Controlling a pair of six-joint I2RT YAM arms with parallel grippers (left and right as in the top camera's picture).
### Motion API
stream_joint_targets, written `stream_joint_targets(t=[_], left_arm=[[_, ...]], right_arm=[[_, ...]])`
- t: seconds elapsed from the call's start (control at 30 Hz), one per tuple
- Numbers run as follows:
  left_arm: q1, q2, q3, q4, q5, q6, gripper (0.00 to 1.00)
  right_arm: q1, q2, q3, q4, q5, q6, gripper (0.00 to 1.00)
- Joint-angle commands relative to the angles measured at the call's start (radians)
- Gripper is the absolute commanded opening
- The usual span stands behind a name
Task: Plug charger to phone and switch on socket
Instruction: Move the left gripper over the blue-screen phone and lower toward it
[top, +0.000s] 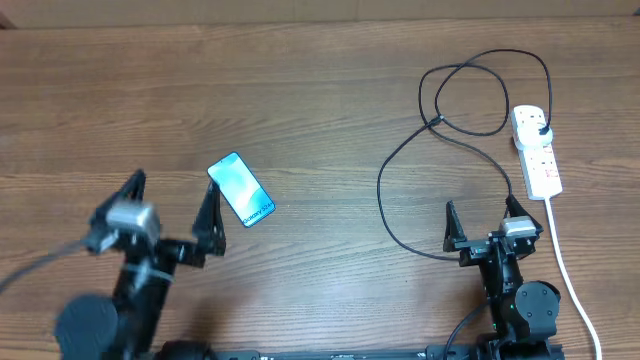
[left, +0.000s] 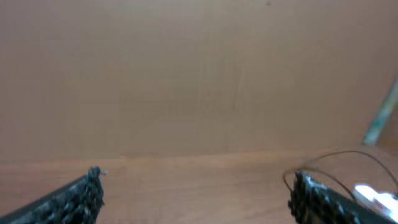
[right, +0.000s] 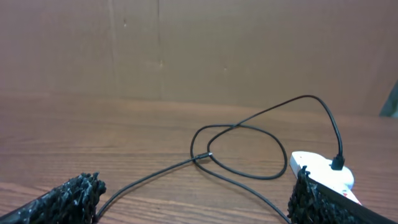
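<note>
I need to raise my left gripper because it faces the wall next to the flat, slanted phone (top: 241, 189). I should then tip it down over the phone and line it up with the phone's long edges (top: 255, 180).
The phone (top: 241, 189) lies face up with a lit light-blue screen, left of the table's middle. My left gripper (top: 170, 208) is open and empty; it is high above the table. The phone does not show in the left wrist view, where the gripper (left: 198, 186) is over bare wood. The black charger cable (top: 400, 160) loops at the right, with its black plug (top: 541, 130) in the white socket strip (top: 537, 160). Its connector tip (right: 208, 155) lies loose on the table. My right gripper (top: 485, 215) is open and empty, near the cable's lower bend, as the right wrist view (right: 196, 186) also shows.
The strip's thick white cord (top: 568, 265) runs down the right side past the right arm to the front edge. A brown board wall (right: 199, 50) stands behind the table. The strip (right: 320, 165) sits just beyond my right finger.
</note>
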Motion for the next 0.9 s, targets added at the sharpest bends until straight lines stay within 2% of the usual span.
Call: stream_joint_targets(t=[0.0,0.3,0.47,0.63,0.7,0.77,0.87], left_arm=[[0.003,0.219,0.246,-0.141,0.058,-0.008,1.00],[0.003,0.617,0.733,-0.672,0.124,-0.010,1.00],[0.003,0.743,0.768,-0.798,0.227,-0.010,1.00],[0.003,0.864,0.766,-0.867,0.248,-0.016,1.00],[0.003,0.911,0.766,-0.863,0.249,-0.078,1.00],[0.003,0.969,0.766,-0.862,0.217,-0.192,1.00],[0.000,1.050,0.766,-0.870,0.085,-0.326,1.00]], right_arm=[[0.003,-0.010,-0.011,0.007,-0.005,-0.002,1.00],[0.003,-0.010,-0.011,0.007,-0.005,-0.002,1.00],[0.003,-0.010,-0.011,0.007,-0.005,-0.002,1.00],[0.003,-0.010,-0.011,0.007,-0.005,-0.001,1.00],[0.003,-0.010,-0.011,0.007,-0.005,-0.002,1.00],[0.003,-0.010,-0.011,0.007,-0.005,-0.002,1.00],[0.003,-0.010,-0.011,0.007,-0.005,-0.002,1.00]])
